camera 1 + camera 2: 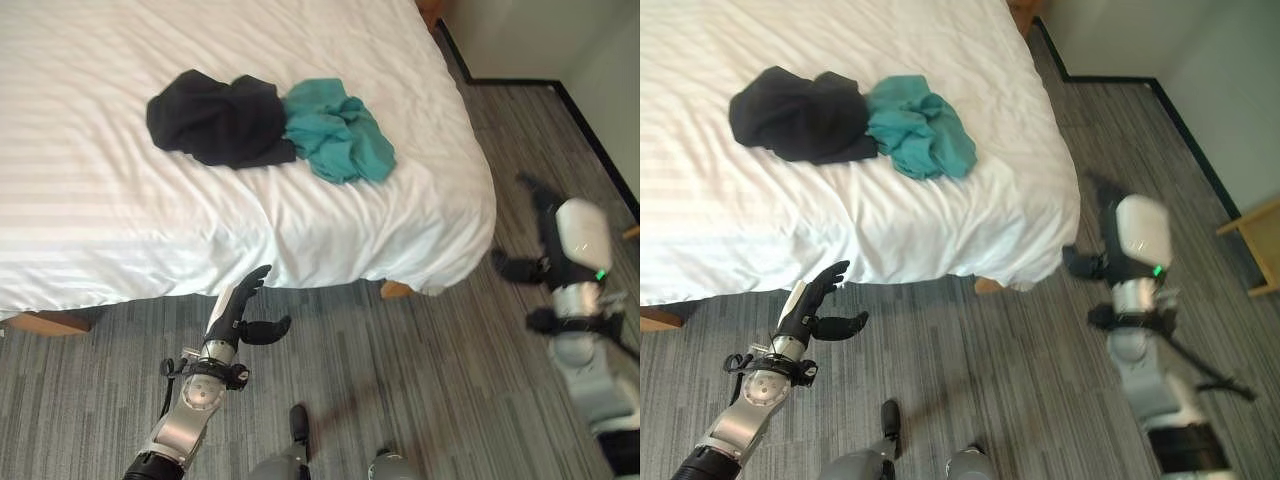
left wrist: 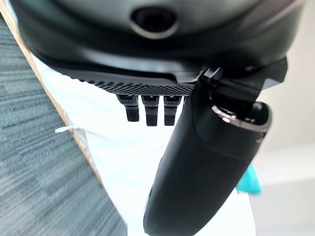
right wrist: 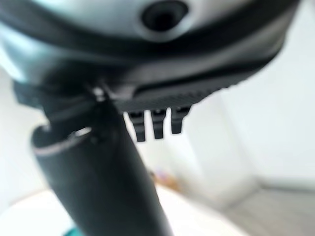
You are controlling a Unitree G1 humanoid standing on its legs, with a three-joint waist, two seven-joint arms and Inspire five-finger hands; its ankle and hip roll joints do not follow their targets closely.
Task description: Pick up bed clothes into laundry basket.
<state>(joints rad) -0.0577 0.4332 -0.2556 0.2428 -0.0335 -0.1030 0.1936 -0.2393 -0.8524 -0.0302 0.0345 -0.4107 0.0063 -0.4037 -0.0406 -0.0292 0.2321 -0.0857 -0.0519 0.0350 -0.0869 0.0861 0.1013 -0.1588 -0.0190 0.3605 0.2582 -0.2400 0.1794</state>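
The black garment (image 1: 218,118) is loosely bunched and has a free corner (image 1: 283,154). It will sag into a long hanging drape when I carry it.
Two garments lie bunched side by side on the white bed (image 1: 120,220): a black one (image 1: 218,120) and, touching its right side, a teal one (image 1: 340,132). My left hand (image 1: 238,312) hovers over the floor just in front of the bed's near edge, below the black garment. It is open, fingers straight and thumb out, and holds nothing. My right hand (image 1: 548,240) is raised over the floor to the right of the bed's corner, also open and holding nothing. In the left wrist view the bed's side and a bit of the teal garment (image 2: 248,179) show past the thumb (image 2: 197,172).
Grey striped carpet (image 1: 420,380) runs along the front and right of the bed. A wooden bed leg (image 1: 397,290) stands under the near right corner. A wall with a black skirting (image 1: 590,130) bounds the right side, where a wooden piece of furniture (image 1: 1255,240) stands.
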